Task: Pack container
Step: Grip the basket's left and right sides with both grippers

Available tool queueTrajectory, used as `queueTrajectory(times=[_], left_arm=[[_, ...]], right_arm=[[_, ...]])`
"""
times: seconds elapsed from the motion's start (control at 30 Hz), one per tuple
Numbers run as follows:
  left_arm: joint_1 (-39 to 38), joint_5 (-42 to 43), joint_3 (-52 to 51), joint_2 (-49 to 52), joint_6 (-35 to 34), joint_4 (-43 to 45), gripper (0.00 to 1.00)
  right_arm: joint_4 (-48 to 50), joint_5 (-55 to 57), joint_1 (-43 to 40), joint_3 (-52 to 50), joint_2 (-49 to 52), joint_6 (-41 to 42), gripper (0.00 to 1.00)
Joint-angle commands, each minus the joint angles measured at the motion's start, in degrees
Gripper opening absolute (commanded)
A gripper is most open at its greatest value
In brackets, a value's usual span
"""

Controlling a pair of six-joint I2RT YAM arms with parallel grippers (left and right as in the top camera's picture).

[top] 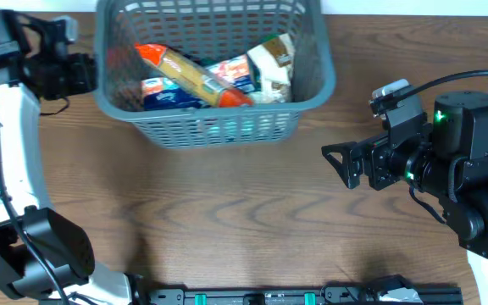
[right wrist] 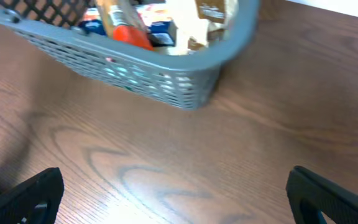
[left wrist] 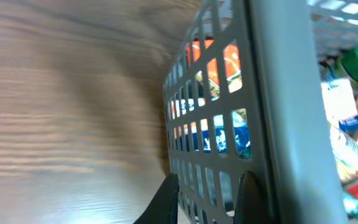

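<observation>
I should gently push the basket's lattice side [top: 108, 61] toward the middle with my left gripper and then back away, because the basket [top: 214, 74] sits off centre toward my left gripper's side.
The container [top: 219, 120], a grey lattice basket, stands at the back centre of the wooden table. Inside lie an orange and yellow packet [top: 195, 76], blue packets [top: 163, 93] and a beige bag [top: 273, 61]. My left gripper [top: 91, 74] is at the basket's left wall. In the left wrist view its two dark fingers are both outside that lattice wall [left wrist: 272, 93], so the left gripper [left wrist: 207, 193] is not shut on it. My right gripper [top: 339, 165] hovers open over bare table to the right and in front of the basket. The right gripper [right wrist: 176, 193] holds nothing, and the container [right wrist: 166, 78] lies ahead of it.
The wooden tabletop [top: 227, 220] stretches in front of the basket. A black rail with green markings [top: 295, 296] runs along the front edge. The left arm's white link [top: 11, 144] reaches along the table's left side.
</observation>
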Motion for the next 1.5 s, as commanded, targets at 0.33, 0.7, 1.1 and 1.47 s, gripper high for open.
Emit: queueTrajectory(times=[0.33,0.7,1.1,1.47], left_arm=[[-10.05,-2.75,0.94,-0.33,-1.25,1.25,0.06],[-9.14,-17.38,0.94,-7.56,-8.22,0.9,0.05],[-9.14,-18.47,0.94,-23.89,-10.69,-6.82,0.06],[-9.2,-17.86,0.94,-25.46,-10.69,-14.62,0.06]], right_arm=[[-0.02,-0.24,-0.37,0.02,0.0,-0.72,0.99],[-0.02,-0.24,-0.37,0.02,0.0,-0.72,0.99],[0.02,-0.24,-0.37,0.02,0.02,-0.72,0.99],[13.4,5.33,-0.37,0.02,2.51,2.89,0.01]])
